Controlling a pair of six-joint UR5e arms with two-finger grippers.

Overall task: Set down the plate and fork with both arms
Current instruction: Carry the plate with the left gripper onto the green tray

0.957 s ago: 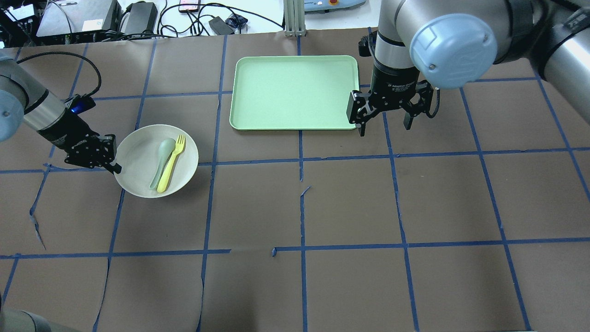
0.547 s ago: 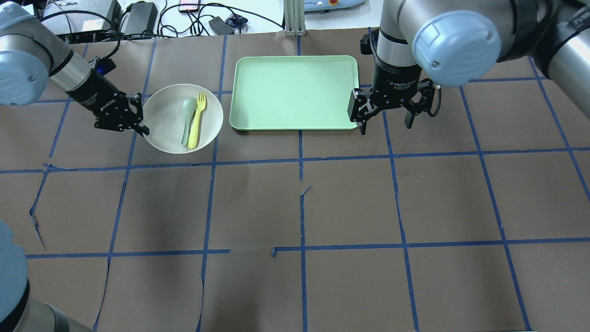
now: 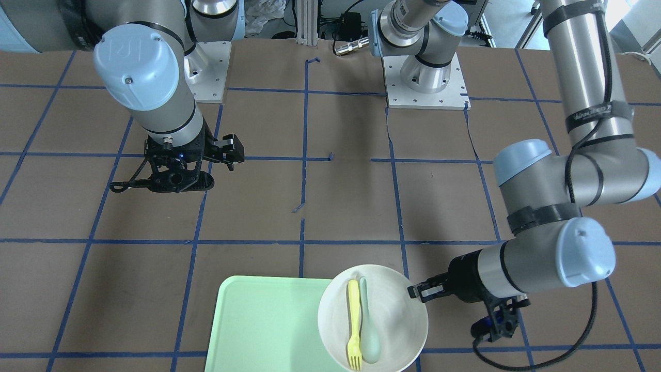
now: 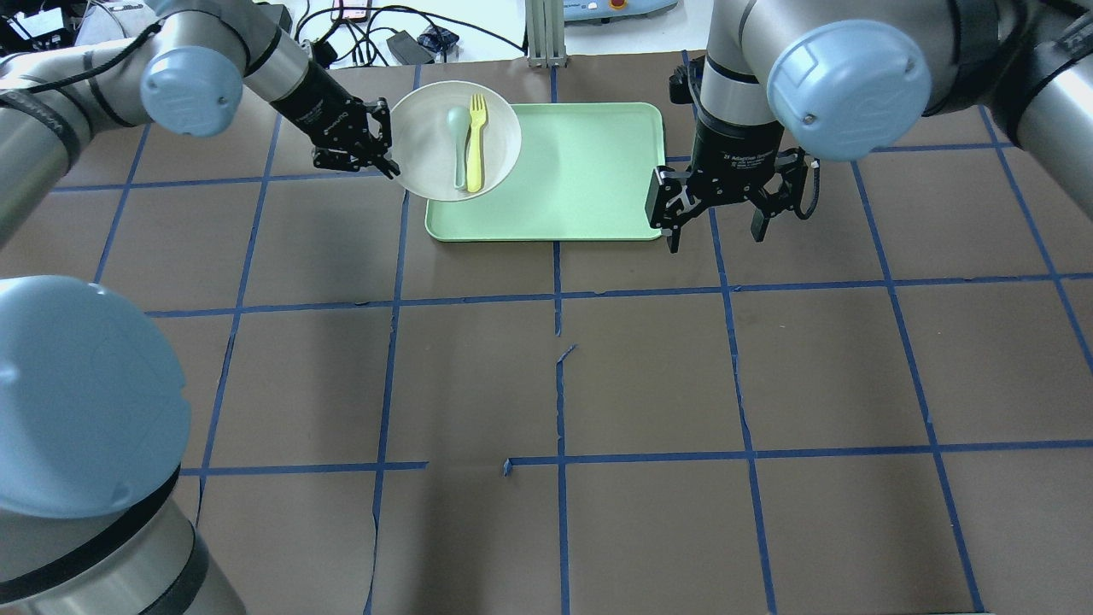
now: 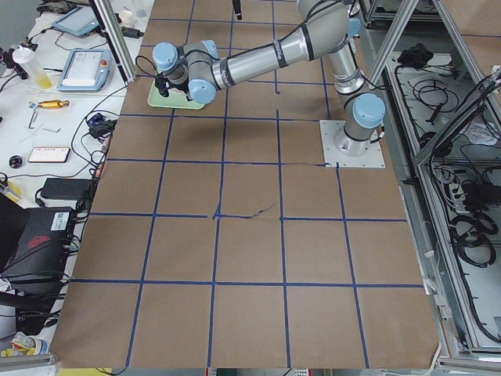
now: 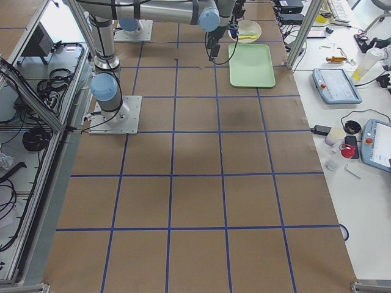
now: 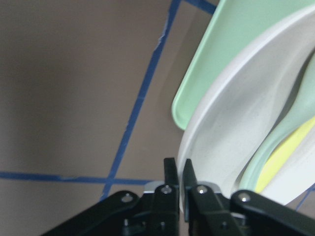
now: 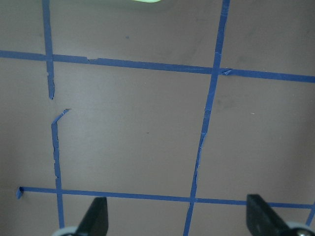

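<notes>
The off-white plate hangs face up and the middle of the pale green tray is open, so the robot's left gripper goes on toward the tray's middle and lets go of the plate there.
The off-white plate [image 4: 423,128] hangs over the left far corner of the pale green tray [image 4: 581,171]. My left gripper [image 4: 388,162] is shut on the plate's left rim. The left wrist view shows its fingers [image 7: 171,179] pinching the rim of the plate [image 7: 236,128]. The yellow fork [image 4: 476,141] lies in the plate beside a mint-green spoon [image 4: 461,145]. In the front view the plate [image 3: 400,310] carries the fork [image 3: 353,325], held by the left gripper [image 3: 415,292]. My right gripper [image 4: 713,235] is open and empty just off the tray's right near corner.
The tray [image 3: 258,325] lies at the table's far middle. Cables and power bricks [image 4: 367,34] and an aluminium post [image 4: 546,34] stand beyond the far edge. The right wrist view shows brown table with blue tape lines [image 8: 206,123].
My left arm has carried the plate, with fork and spoon in it, from the table's left side up and right to over the tray's corner. The right gripper has stayed in place, open.
</notes>
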